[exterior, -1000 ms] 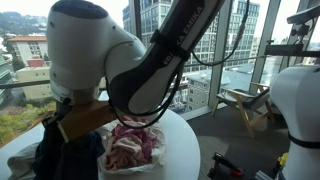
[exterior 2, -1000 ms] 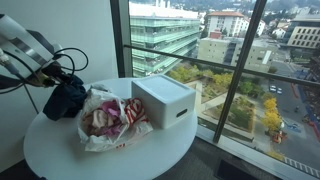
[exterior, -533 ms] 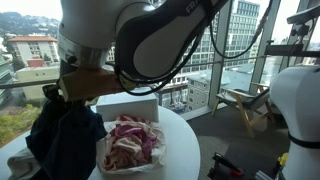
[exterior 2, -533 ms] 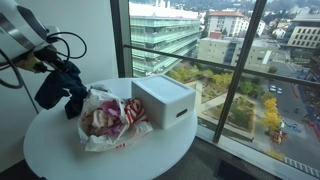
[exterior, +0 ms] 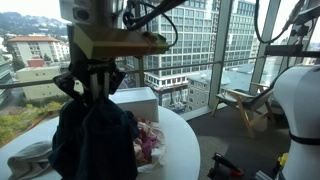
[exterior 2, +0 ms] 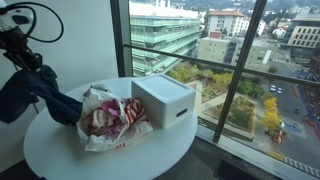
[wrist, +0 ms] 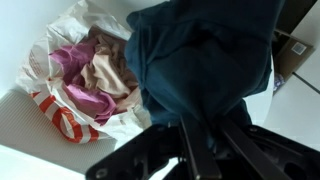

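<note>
My gripper has the dark blue garment [exterior 2: 16, 98] hanging partly past the round table's edge, so next I bring it back in and lower it beside the plastic bag.
My gripper [exterior: 90, 84] [exterior 2: 27, 60] is shut on a dark blue garment [exterior: 92, 140] [exterior 2: 36, 92], which hangs from the fingers above the round white table [exterior 2: 120, 158]. In the wrist view the garment [wrist: 200, 60] bunches between the two dark fingers [wrist: 189, 150] and fills roughly a third of the picture. Below and beside it lies an open white and red plastic bag [wrist: 60, 110] [exterior 2: 105, 118] [exterior: 150, 142] full of pink and beige clothes. The garment's lower end hangs close to the bag's edge in an exterior view.
A white box [exterior 2: 163, 100] [exterior: 136, 100] stands on the table beyond the bag. A grey cloth [exterior: 28, 160] lies near the table's edge. Tall windows [exterior 2: 200, 50] run along one side, and a white wall [exterior 2: 85, 40] is behind the table.
The arm has risen, lifting the dark blue garment off the table so that it now hangs free. The bag and box have not moved.
</note>
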Action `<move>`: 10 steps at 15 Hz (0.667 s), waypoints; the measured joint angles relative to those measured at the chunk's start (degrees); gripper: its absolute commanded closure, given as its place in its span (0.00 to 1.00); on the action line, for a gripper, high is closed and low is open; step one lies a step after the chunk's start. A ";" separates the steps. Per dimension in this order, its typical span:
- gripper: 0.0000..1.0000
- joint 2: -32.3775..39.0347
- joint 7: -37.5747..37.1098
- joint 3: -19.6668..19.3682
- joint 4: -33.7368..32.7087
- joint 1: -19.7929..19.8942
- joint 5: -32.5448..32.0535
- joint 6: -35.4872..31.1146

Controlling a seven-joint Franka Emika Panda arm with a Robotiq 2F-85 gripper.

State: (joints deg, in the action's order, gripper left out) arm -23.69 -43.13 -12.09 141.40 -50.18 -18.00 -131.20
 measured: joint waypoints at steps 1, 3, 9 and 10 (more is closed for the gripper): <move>0.89 -0.98 1.68 3.94 -0.08 3.45 2.43 1.95; 0.89 -2.94 5.71 10.15 -0.10 9.45 7.35 4.85; 0.89 -1.42 17.91 21.08 2.24 22.13 16.20 3.85; 0.89 -0.41 19.25 22.74 3.39 23.71 16.20 1.16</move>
State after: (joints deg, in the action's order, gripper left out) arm -24.11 -23.88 10.65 144.79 -26.47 -1.80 -130.04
